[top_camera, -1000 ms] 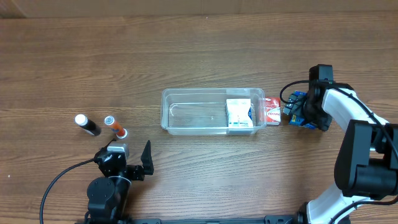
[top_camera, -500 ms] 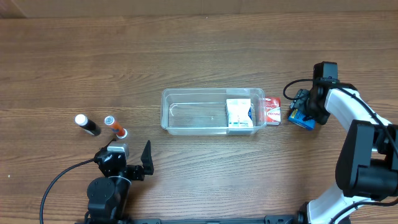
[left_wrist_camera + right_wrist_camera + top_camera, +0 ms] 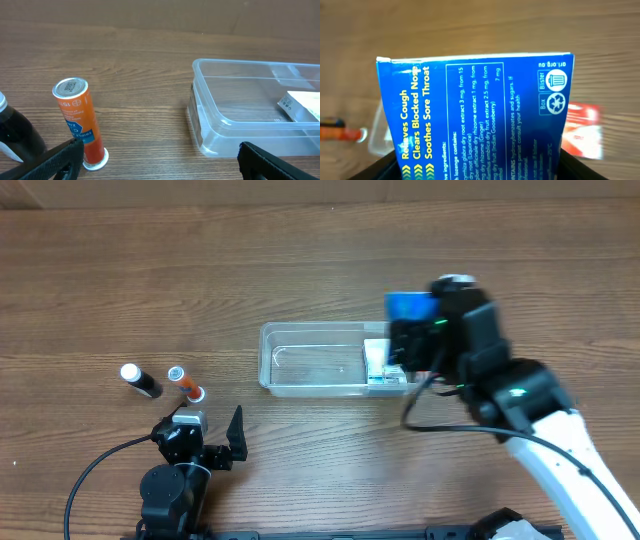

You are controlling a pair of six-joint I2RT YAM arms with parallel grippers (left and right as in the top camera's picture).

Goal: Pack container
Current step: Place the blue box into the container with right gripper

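I keep carrying the blue lozenge box with my right gripper over that open part of the bottom (image 3: 338,362) and release it there, as the container's bottom beside the white box (image 3: 343,364) is clear.
The container (image 3: 300,328) is a clear shallow tub at the table's middle, with a white box (image 3: 380,365) lying in its right end. My right gripper (image 3: 410,330) hangs above that right end, shut on a blue lozenge box (image 3: 408,305). The blue box (image 3: 475,115) fills the right wrist view between the dark fingers. A red box (image 3: 582,130) lies on the table below and beside it, hidden by the arm in the overhead view. My left gripper (image 3: 205,432) rests open near the front left, facing the container (image 3: 210,107), with nothing between its fingers.
An orange tube (image 3: 185,385) and a black bottle with a white cap (image 3: 140,380) lie left of the container. In the left wrist view the orange tube (image 3: 77,120) lies just ahead of the left finger, with the black bottle (image 3: 15,135) at the frame's left edge.
The right gripper shut on the blue box to the right of the container, lifted it and carried it left over the container's right end. The left arm has not moved.
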